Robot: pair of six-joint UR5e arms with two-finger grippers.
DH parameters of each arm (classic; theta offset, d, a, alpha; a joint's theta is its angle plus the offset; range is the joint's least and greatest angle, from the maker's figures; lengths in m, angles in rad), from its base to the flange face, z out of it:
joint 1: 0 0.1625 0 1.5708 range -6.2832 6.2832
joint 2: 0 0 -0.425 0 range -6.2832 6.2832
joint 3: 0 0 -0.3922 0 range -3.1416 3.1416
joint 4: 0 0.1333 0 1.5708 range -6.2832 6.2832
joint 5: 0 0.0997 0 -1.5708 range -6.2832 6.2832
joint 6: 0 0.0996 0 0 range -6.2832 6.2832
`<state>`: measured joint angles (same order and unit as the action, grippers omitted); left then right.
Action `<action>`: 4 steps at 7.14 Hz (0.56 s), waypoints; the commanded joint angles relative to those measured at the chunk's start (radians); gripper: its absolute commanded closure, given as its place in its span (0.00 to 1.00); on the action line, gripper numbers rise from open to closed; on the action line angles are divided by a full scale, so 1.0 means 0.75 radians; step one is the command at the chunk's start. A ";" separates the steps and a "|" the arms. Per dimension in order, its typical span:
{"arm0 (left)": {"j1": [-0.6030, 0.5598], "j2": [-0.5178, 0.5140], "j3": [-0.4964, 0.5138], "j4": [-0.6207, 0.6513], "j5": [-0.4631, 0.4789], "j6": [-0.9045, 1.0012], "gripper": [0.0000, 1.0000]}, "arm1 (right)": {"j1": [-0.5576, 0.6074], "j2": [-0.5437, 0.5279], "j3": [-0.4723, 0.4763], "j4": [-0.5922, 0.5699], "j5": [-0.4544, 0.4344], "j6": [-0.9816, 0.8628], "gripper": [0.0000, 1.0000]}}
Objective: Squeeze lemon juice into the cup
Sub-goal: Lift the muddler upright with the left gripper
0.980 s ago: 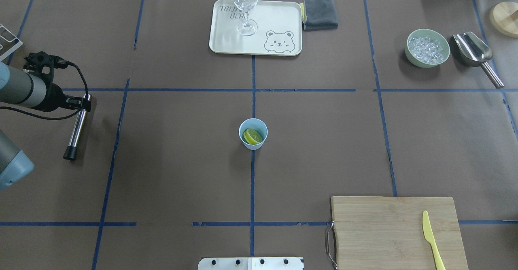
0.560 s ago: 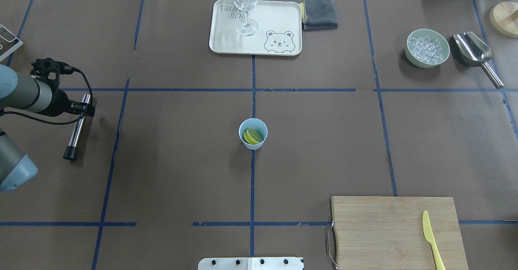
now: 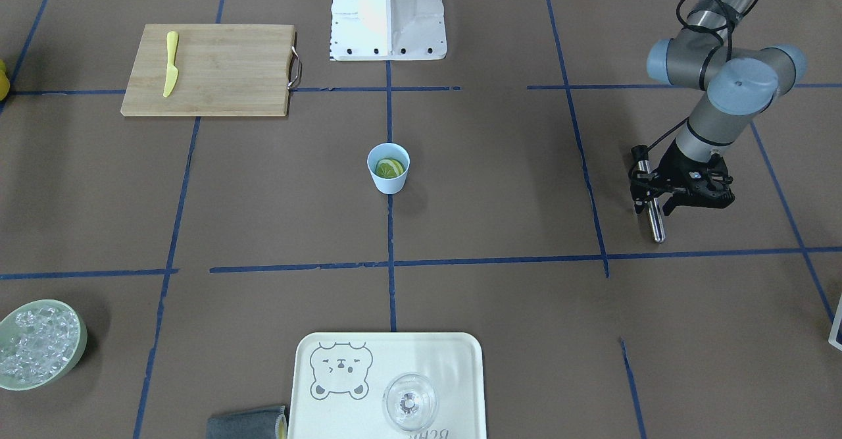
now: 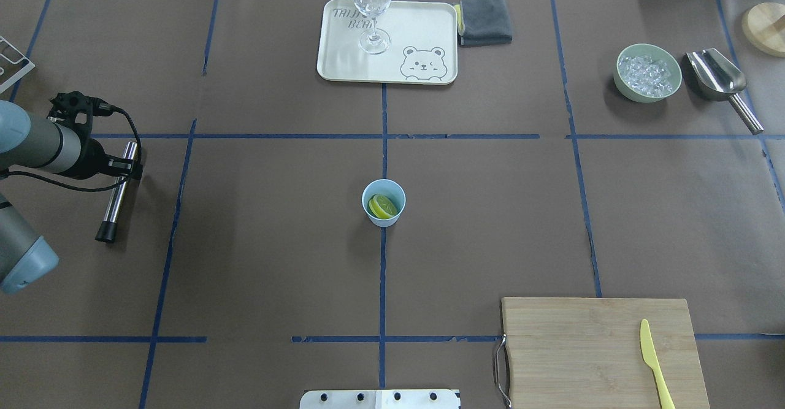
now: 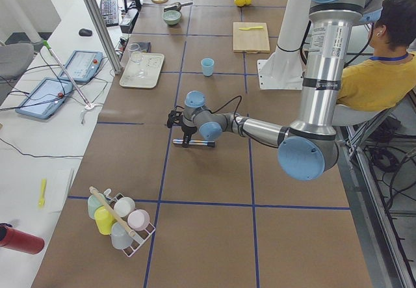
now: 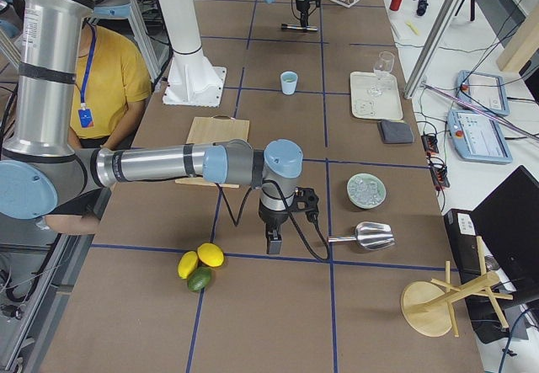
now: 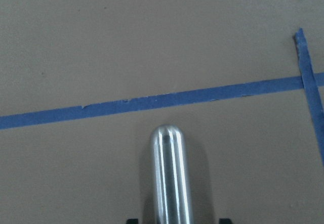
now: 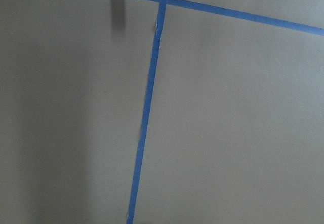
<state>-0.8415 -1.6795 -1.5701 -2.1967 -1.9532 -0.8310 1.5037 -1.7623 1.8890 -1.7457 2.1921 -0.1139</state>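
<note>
The light blue cup (image 3: 388, 169) is standing loose on the blue tape line (image 3: 390, 201), so the robot should expect the cup to slide a bit when it pushes the metal rod inside.
The light blue cup (image 4: 384, 213) stands at the middle of the table on a blue tape line, with the lemon (image 4: 382, 206) lying inside it, cut face up. The cup (image 3: 389, 181) and the lemon (image 3: 389, 167) also show in the front view. Far to the left, my left gripper (image 4: 126, 165) is open and low over the upper end of a metal rod (image 4: 116, 194) that has a black tip. The rod (image 7: 169, 173) runs between the fingers without touching them. My right gripper (image 6: 274, 240) points down at bare table near the right end; whether it is open or shut I cannot tell.
A bear-printed tray (image 4: 423, 22) with a wine glass (image 4: 372, 4) and a grey cloth (image 4: 484, 19) are at the far edge. A green bowl of ice (image 4: 649, 72) and a metal scoop (image 4: 717, 75) are far right. A cutting board (image 4: 582, 351) holds a yellow knife (image 4: 653, 360).
My left gripper has dropped a little lower over the metal rod. The rod, the cup and the lemon have stayed put.
</note>
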 commanded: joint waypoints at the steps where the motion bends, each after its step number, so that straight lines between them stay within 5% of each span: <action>1: 0.001 0.000 -0.003 0.000 0.025 0.004 0.93 | 0.002 0.002 0.001 0.000 0.000 -0.002 0.00; 4: -0.001 0.002 -0.052 0.002 0.027 0.024 1.00 | 0.002 0.000 -0.001 0.000 0.000 -0.002 0.00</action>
<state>-0.8414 -1.6794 -1.5831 -2.1964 -1.9337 -0.8190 1.5048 -1.7623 1.8891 -1.7457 2.1921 -0.1150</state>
